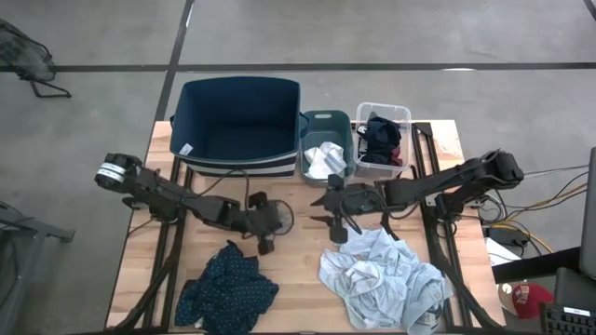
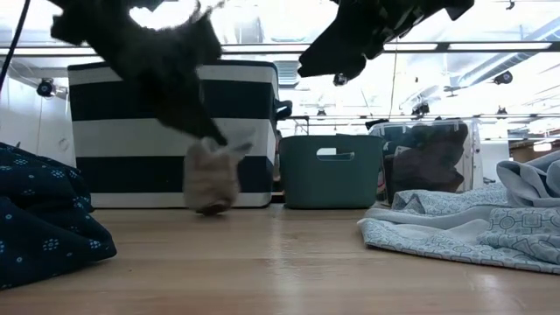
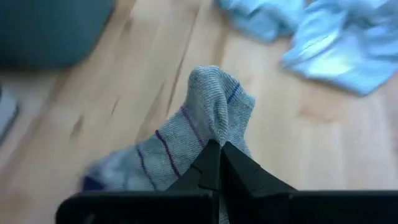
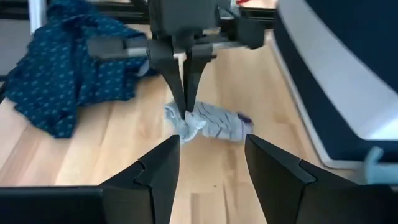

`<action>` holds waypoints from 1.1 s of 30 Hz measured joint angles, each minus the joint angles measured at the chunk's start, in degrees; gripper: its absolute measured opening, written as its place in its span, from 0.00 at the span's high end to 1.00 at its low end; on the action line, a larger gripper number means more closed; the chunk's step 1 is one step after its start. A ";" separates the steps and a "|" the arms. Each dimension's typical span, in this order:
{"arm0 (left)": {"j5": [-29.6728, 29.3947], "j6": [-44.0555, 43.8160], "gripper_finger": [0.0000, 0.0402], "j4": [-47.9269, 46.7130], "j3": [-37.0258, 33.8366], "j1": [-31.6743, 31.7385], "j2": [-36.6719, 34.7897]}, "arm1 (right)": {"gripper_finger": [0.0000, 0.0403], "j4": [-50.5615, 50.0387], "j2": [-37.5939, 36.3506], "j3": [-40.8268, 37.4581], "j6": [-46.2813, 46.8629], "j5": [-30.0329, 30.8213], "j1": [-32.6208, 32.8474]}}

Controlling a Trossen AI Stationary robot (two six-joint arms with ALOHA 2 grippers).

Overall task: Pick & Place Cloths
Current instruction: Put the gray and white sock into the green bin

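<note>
Next, I take the grey sock [image 2: 211, 178] over with my right gripper first, because the teal bin [image 1: 326, 135] is closer to my right gripper while my left gripper is holding the sock.
My left gripper [image 1: 268, 223] is mid-table, shut on a small grey sock with purple stripes [image 3: 199, 124], which also shows in the low view [image 2: 210, 182]. My right gripper [image 4: 211, 165] is open and hovers a short way to the sock's right, above the table [image 1: 332, 228], touching nothing. Light blue shirts [image 1: 382, 274] lie crumpled at the near right. A dark teal dotted piece [image 1: 228, 293] lies at the near left. A white piece [image 1: 324, 160] sits in the teal bin. Black and maroon pieces [image 1: 380, 138] sit in the clear bin. My left gripper pinches the sock between its two fingertips [image 4: 185, 106], coming from above and pointing down. It has a bunched part near one end [image 4: 180, 121]. The rest of the sock [image 4: 217, 127] trails away toward the table; its lowest part [image 2: 210, 208] is at or just above the wood.
Three bins stand along the far edge: a large navy one [image 1: 237, 93], a small teal one [image 1: 326, 119] and a clear one [image 1: 384, 110]. Bare wood [image 1: 298, 270] lies between the dotted piece and the shirts. Cables and gear lie off the table's right side.
</note>
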 joint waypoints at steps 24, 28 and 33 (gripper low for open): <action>-19.02 15.98 0.98 9.07 5.12 -10.16 0.02 | 0.33 14.33 7.08 0.02 -7.41 -11.71 1.31; -18.25 16.10 0.98 10.03 5.10 -10.40 0.03 | 0.29 14.54 7.08 0.02 -7.41 -8.81 1.31; -18.11 16.60 0.98 12.42 5.08 -10.44 0.07 | 0.26 15.77 7.08 0.02 -7.39 -7.61 1.32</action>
